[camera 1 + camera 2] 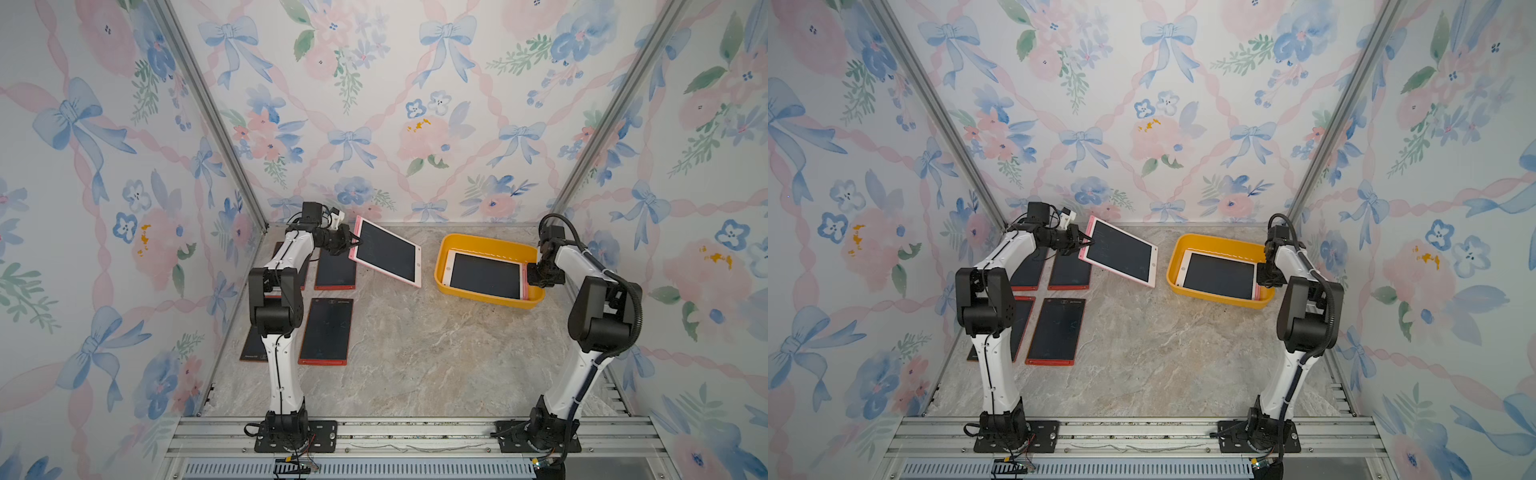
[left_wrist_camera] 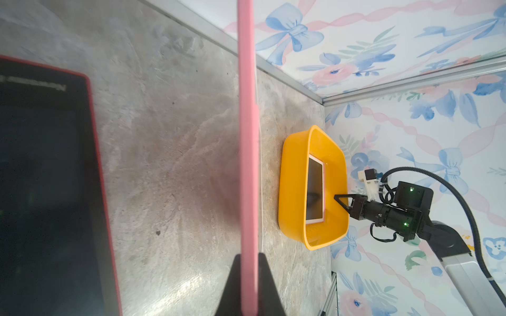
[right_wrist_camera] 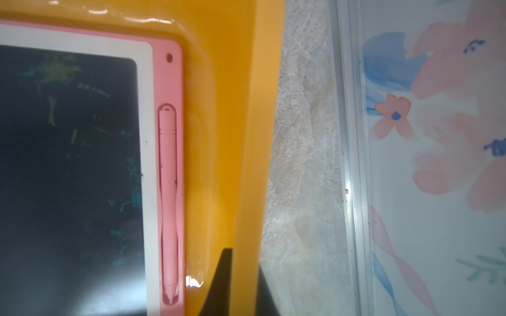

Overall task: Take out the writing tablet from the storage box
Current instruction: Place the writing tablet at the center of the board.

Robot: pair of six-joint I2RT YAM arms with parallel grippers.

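The pink-framed tablet (image 1: 388, 250) is hanging clear of the storage box over open tabletop (image 1: 378, 283). My left gripper should go on lowering it until it lies flat, and then let go.
A pink-framed writing tablet (image 1: 386, 253) (image 1: 1121, 253) hangs tilted above the table, left of the storage box. My left gripper (image 1: 353, 245) (image 1: 1084, 245) (image 2: 247, 262) is shut on its left edge; in the left wrist view that tablet shows edge-on as a pink strip (image 2: 247, 136). The yellow storage box (image 1: 478, 294) (image 1: 1217, 297) (image 2: 293, 177) (image 3: 227, 109) stands at the back right. A second pink tablet (image 1: 484, 276) (image 1: 1219, 276) (image 2: 315, 188) (image 3: 68, 164) lies flat inside it. My right gripper (image 1: 534, 276) (image 1: 1264, 276) (image 3: 245, 260) is shut on the box's right wall.
Several red-framed tablets (image 1: 326, 330) (image 1: 1057, 330) (image 2: 46, 191) lie flat on the table's left side, partly under my left arm. A pink stylus (image 3: 168, 205) sits in the boxed tablet's side slot. Flowered walls close in the left, back and right sides.
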